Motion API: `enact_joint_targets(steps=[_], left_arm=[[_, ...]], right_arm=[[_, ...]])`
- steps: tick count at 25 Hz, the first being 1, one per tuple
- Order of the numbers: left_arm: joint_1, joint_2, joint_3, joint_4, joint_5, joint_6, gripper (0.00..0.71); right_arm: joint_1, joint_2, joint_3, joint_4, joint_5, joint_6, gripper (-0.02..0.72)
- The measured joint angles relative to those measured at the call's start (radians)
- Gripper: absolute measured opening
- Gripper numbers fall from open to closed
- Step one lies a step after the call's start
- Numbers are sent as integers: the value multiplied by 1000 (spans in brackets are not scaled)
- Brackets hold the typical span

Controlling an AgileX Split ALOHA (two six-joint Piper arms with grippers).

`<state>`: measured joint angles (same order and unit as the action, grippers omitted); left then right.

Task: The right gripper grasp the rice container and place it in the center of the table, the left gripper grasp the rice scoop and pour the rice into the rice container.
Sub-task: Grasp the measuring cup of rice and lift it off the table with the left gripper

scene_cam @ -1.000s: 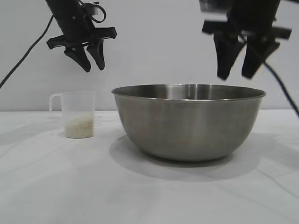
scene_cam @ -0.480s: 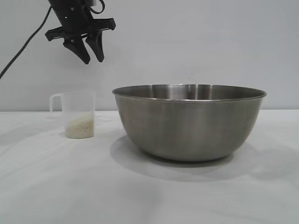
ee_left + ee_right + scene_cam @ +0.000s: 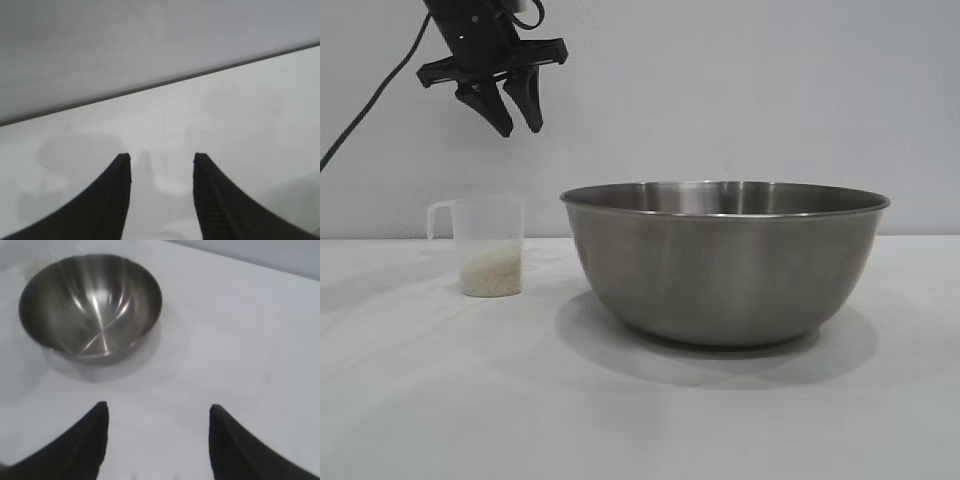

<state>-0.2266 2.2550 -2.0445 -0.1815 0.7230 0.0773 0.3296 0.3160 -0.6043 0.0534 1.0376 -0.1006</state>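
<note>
My left gripper is high above the rice scoop's body (image 3: 490, 245), beyond its handle, so I should pull back and come in low to grab the handle (image 3: 432, 219).
The steel rice container (image 3: 725, 260) stands upright and empty on the white table (image 3: 470, 400), right of centre; it also shows in the right wrist view (image 3: 92, 305). The clear plastic rice scoop (image 3: 485, 245) stands to its left with rice (image 3: 490, 270) in its bottom. My left gripper (image 3: 518, 126) hangs open and empty high above the scoop; in its wrist view the left gripper (image 3: 160, 157) shows only bare table. My right gripper (image 3: 159, 407) is open and empty, high and back from the bowl, and out of the exterior view.
A plain white wall (image 3: 720, 90) rises behind the table. The table's far edge (image 3: 160, 85) shows in the left wrist view.
My right gripper rose from above the bowl's right rim and left the exterior view. My left gripper rose a little, then held still.
</note>
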Motion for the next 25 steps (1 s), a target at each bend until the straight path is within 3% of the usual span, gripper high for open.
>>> enact_joint_targets(steps=[3, 6, 11, 25], left_arm=[[0, -2, 0, 0, 4, 0, 255], [0, -13, 0, 5, 10, 0, 255], [0, -52, 0, 34, 10, 0, 255], [-6, -140, 0, 44, -13, 87, 255]], right_arm=[[0, -55, 13, 7, 86, 12, 375], [0, -80, 43, 34, 120, 12, 375], [0, -186, 108, 69, 115, 10, 375], [0, -295, 115, 69, 105, 10, 375]])
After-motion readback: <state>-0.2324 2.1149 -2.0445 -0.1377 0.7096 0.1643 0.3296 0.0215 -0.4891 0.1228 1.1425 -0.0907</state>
